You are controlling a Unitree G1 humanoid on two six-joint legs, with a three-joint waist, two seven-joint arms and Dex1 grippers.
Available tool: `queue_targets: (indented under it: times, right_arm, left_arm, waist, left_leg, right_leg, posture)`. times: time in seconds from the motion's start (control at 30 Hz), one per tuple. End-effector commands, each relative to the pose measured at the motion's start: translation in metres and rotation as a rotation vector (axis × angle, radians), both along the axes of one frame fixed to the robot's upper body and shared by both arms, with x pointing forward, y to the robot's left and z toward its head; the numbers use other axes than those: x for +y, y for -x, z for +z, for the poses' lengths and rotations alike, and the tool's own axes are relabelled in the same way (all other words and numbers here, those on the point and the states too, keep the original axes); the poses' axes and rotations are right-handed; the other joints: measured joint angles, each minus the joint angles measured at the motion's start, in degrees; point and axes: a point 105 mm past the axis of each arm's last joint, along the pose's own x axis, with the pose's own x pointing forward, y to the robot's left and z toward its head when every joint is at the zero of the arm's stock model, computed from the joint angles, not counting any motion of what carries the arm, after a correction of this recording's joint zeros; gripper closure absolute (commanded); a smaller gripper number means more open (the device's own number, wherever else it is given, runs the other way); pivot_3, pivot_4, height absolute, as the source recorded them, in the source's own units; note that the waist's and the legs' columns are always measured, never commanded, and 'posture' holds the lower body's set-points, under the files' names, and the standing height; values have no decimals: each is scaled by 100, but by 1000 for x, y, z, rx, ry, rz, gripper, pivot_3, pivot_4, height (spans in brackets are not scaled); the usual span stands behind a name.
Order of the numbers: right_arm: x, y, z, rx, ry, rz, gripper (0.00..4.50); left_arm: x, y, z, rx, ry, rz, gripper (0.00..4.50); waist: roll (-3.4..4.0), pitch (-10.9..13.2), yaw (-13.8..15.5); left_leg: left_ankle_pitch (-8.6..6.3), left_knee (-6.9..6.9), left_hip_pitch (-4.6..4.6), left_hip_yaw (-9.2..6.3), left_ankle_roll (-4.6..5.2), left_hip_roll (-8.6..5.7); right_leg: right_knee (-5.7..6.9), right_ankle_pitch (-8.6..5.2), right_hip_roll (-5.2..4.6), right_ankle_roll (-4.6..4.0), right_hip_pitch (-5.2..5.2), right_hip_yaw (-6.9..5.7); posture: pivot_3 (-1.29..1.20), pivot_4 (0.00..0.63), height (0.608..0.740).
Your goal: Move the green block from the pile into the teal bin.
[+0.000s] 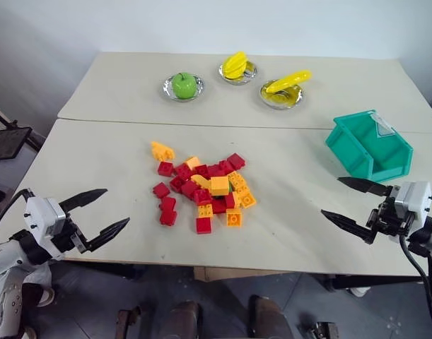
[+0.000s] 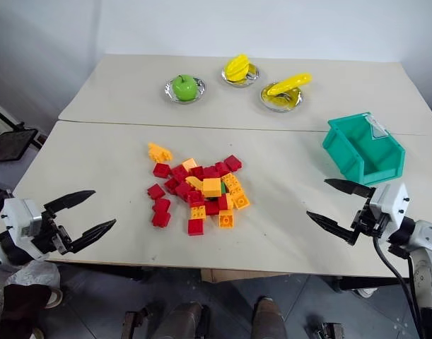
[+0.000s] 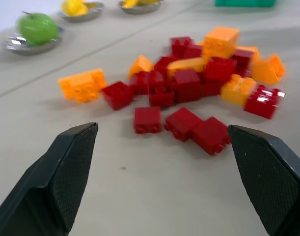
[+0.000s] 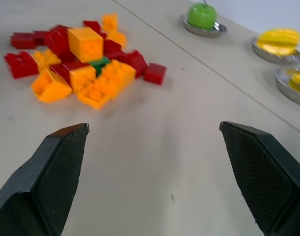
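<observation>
My left gripper is still to take the green block [image 2: 223, 188] under an orange brick [image 1: 219, 186], so it should first push that brick off toward the pile's far side.
The pile [image 1: 201, 187] of red, yellow and orange studded bricks lies in the middle of the near table. The green block [image 4: 99, 63] is wedged low in it, between orange and red bricks, with just a sliver of it visible. The teal bin [image 1: 370, 145] stands at the right of the table, well apart from the pile. My left gripper [image 1: 117, 206] hovers open near the front left edge, pointing toward the pile. My right gripper [image 1: 331, 195] is open at the front right, just in front of the bin. Neither holds anything.
On the far table are a green apple [image 1: 184, 85] on a silver dish and two more dishes with yellow items [image 1: 237, 67] [image 1: 285, 88]. A seam [image 1: 201, 123] divides the two tables. A black object [image 1: 7, 141] sits off the left edge.
</observation>
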Motion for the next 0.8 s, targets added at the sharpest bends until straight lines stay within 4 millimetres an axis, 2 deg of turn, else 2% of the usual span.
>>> queue_targets:
  times: [0.03, 0.2, 0.33, 0.4, 0.5, 0.6, 0.67, 0.73, 0.8]
  right_arm:
    - [-12, 3, 7, -44, 43, -46, 0]
    - [-22, 17, -5, 5, 72, -91, 0]
    - [-26, 29, -11, 31, 71, -125, 0]
    - [-26, 35, -14, 42, 73, -131, 0]
    - [-21, 40, -14, 53, 70, -117, 0]
    - [-3, 45, -11, 83, 30, -54, 0]
    - [8, 47, -10, 90, 26, -16, 0]
    - [18, 47, -8, 85, 14, 6, 0]
    - [22, 47, -7, 82, 7, 12, 0]
  left_arm:
    - [-12, 0, 1, 11, 12, -90, 1186]
    - [-61, 1, -13, 85, -41, -377, 2693]
    - [-91, -23, -10, 65, -57, -479, 3980]
    - [-117, -26, -12, 62, -66, -586, 4484]
    - [-147, -32, -15, 53, -78, -678, 4484]
    - [-170, -47, -23, 81, -125, -693, 4484]
    - [-179, -59, -24, 70, -148, -672, 4484]
    - [-187, -82, -15, 48, -103, -579, 4484]
    - [-191, -93, -10, 32, -78, -538, 4484]
  waist:
    - [0, 0, -8]
    - [1, -1, 71]
    - [4, -2, 91]
    - [7, -4, 81]
    - [8, -5, 45]
    - [8, -5, 38]
    - [8, -5, 44]
    - [7, -5, 68]
    - [4, -3, 90]
  left_leg:
    - [0, 2, 0, 0, 0, 2]
    - [0, 8, 1, 0, 0, -3]
    - [0, 10, -2, -6, 1, -12]
    - [0, 11, 1, -3, 1, -29]
    - [0, 11, 2, 2, 1, -33]
    - [1, 14, 2, 6, 1, -30]
    - [2, 18, 2, 6, 0, -29]
    - [2, 23, 1, 6, 1, -29]
    - [2, 31, -2, 2, 2, -31]
  right_leg:
    - [1, 0, 0, 0, 1, -1]
    - [2, 1, 0, 1, 5, 0]
    - [4, 1, 0, 2, 5, -5]
    - [6, 2, 0, 3, 6, -4]
    - [7, 3, 0, 5, 6, -2]
    - [8, 3, 3, 6, 5, -2]
    - [12, 3, 6, 6, 6, -1]
    - [11, 4, 6, 8, 7, 0]
    - [13, 5, 6, 10, 8, 0]
  posture:
    - [0, 150, 740]
    - [0, 150, 740]
    - [0, 150, 740]
    - [0, 150, 740]
    - [0, 150, 740]
    - [0, 150, 740]
    - [0, 150, 740]
    - [0, 150, 740]
    - [0, 150, 740]
